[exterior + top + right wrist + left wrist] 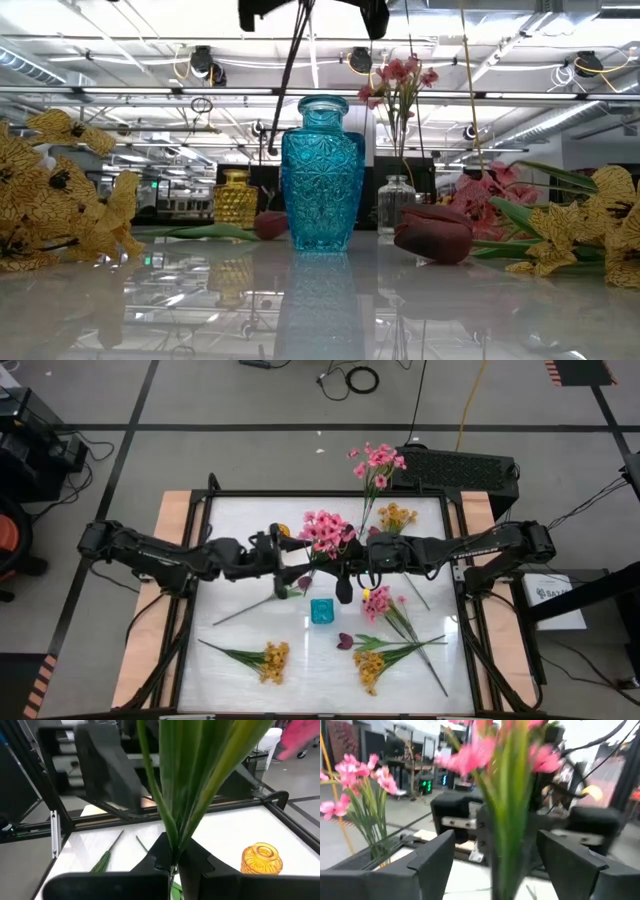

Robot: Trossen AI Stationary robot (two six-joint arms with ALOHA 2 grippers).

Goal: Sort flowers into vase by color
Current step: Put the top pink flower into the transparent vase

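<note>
My left gripper should take hold of the stem (pixel 509 832) under the blossoms before going to the clear vase, because my right gripper is pinching the pink sprig low, below its long leaves (pixel 175 846).
A pink sprig (pixel 325 530) is held up over the table's middle, its blossoms (pixel 470 755) on top and its green stem (pixel 290 80) hanging down. My right gripper (pixel 172 857) is shut on this stem and sits just right of it (pixel 350 560). My left gripper (pixel 502 865) is open; it comes from the left (pixel 285 555), and its fingers stand on either side of the stem (pixel 507 845) without touching it. The blue vase (pixel 322 610) stands below, toward the near side. A clear vase (pixel 397 205) holds pink flowers (pixel 375 465). The yellow vase (pixel 262 857) stands at the far side. My right gripper pinches the pink sprig's green stem (pixel 172 851) between its two fingers, below where the long leaves (pixel 200 780) fan out. The fingers lie across the stem. The sprig is lifted clear and stands roughly upright, with the stem's lower end (pixel 272 145) hanging free.
Loose on the table lie a yellow sprig (pixel 270 660) near left, another yellow one (pixel 370 665) and a pink one (pixel 380 603) near right, and maroon buds (pixel 435 232) (pixel 270 225) beside the blue vase (pixel 322 175). More yellow blossoms (pixel 397 515) sit at the far right.
</note>
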